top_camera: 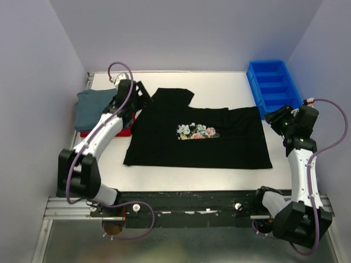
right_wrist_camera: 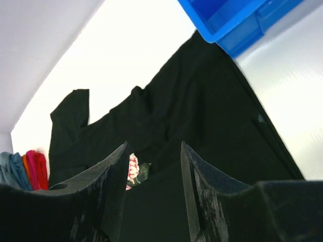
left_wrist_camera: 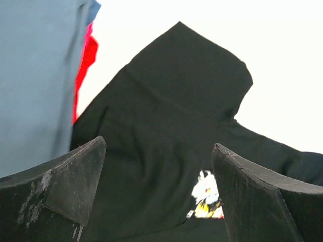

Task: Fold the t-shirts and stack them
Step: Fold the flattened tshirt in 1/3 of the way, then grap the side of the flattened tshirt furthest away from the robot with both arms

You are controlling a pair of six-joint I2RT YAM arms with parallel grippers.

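Note:
I should pinch the far sleeve corner with my left gripper and pull it toward the stack before folding, because the black t-shirt's edge beside the stack slants inward.
The black t-shirt lies spread on the table, part folded, floral print facing up; it also shows in the left wrist view and the right wrist view. The grey-blue t-shirt lies folded on the red t-shirt at the left edge; both show in the left wrist view, grey-blue and red. My left gripper is open and empty above the black shirt's upper left sleeve. My right gripper is open and empty just off the shirt's right edge.
A blue plastic bin stands at the back right, close to my right gripper; it also shows in the right wrist view. Grey walls enclose the table on the left, back and right.

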